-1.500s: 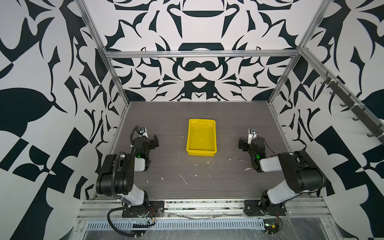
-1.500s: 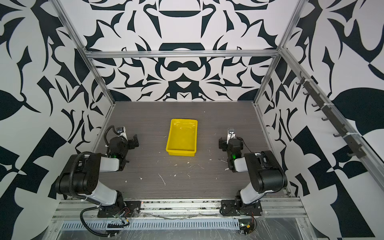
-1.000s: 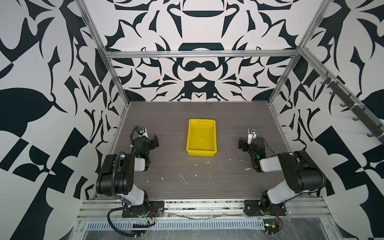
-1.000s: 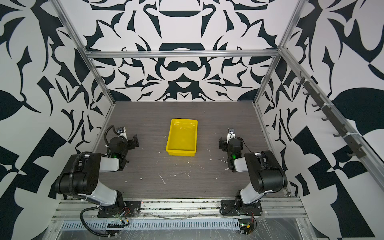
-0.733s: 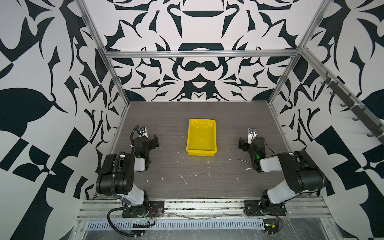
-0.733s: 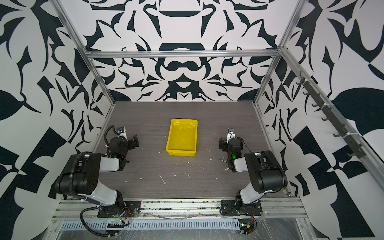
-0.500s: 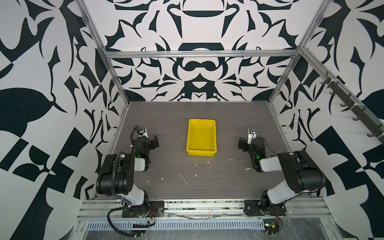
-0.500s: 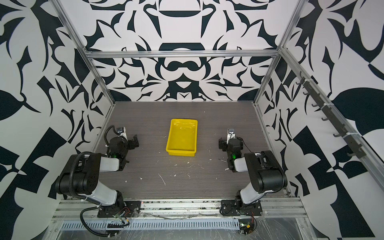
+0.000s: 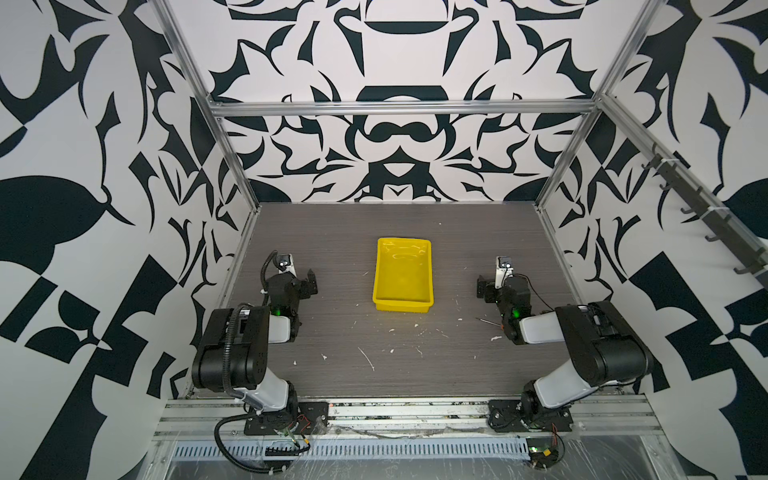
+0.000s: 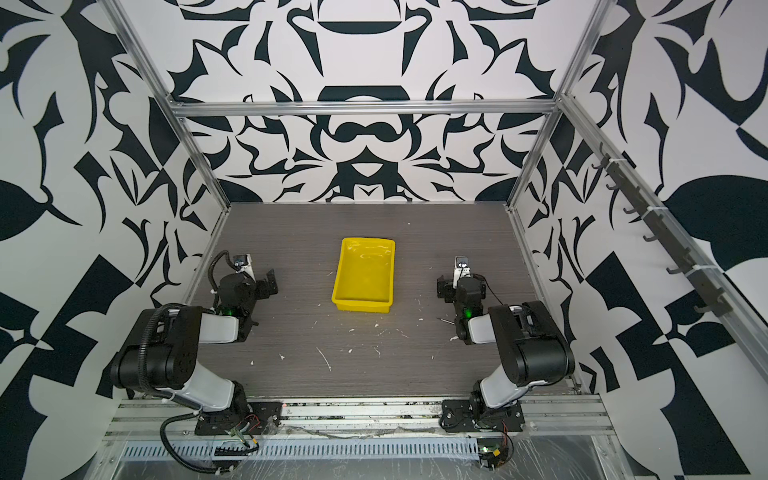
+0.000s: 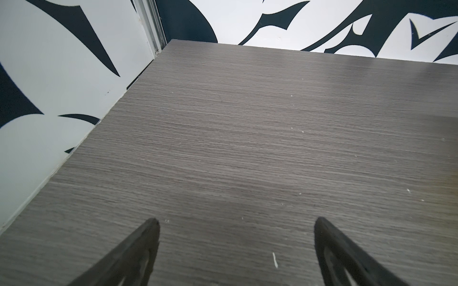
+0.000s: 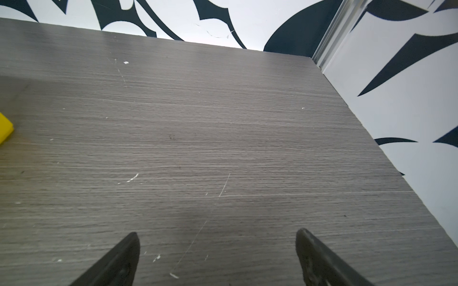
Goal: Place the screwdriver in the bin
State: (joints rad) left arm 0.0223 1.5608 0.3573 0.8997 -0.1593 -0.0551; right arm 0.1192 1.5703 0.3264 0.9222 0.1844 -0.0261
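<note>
The screwdriver's shaft (image 9: 487, 321) pokes from under my right gripper's wrist, so that gripper should lift clear and turn to take the screwdriver's handle.
The yellow bin (image 9: 402, 270) (image 10: 365, 270) sits empty at the table's middle in both top views; one corner of the bin (image 12: 5, 130) shows in the right wrist view. A thin dark sliver (image 9: 488, 321) (image 10: 446, 320) sticks out from beside the right forearm; it looks like the screwdriver's shaft, and no orange handle shows. My left gripper (image 9: 293, 279) (image 11: 236, 222) rests low at the left, open over bare table. My right gripper (image 9: 500, 286) (image 12: 217, 234) rests low at the right, open and empty. Both point toward the back wall.
Small white scraps (image 9: 365, 357) and scratches dot the grey table (image 9: 353, 232) in front of the bin. Patterned walls close in the left, right and back sides. An aluminium rail (image 9: 415, 409) runs along the front, carrying both arm bases.
</note>
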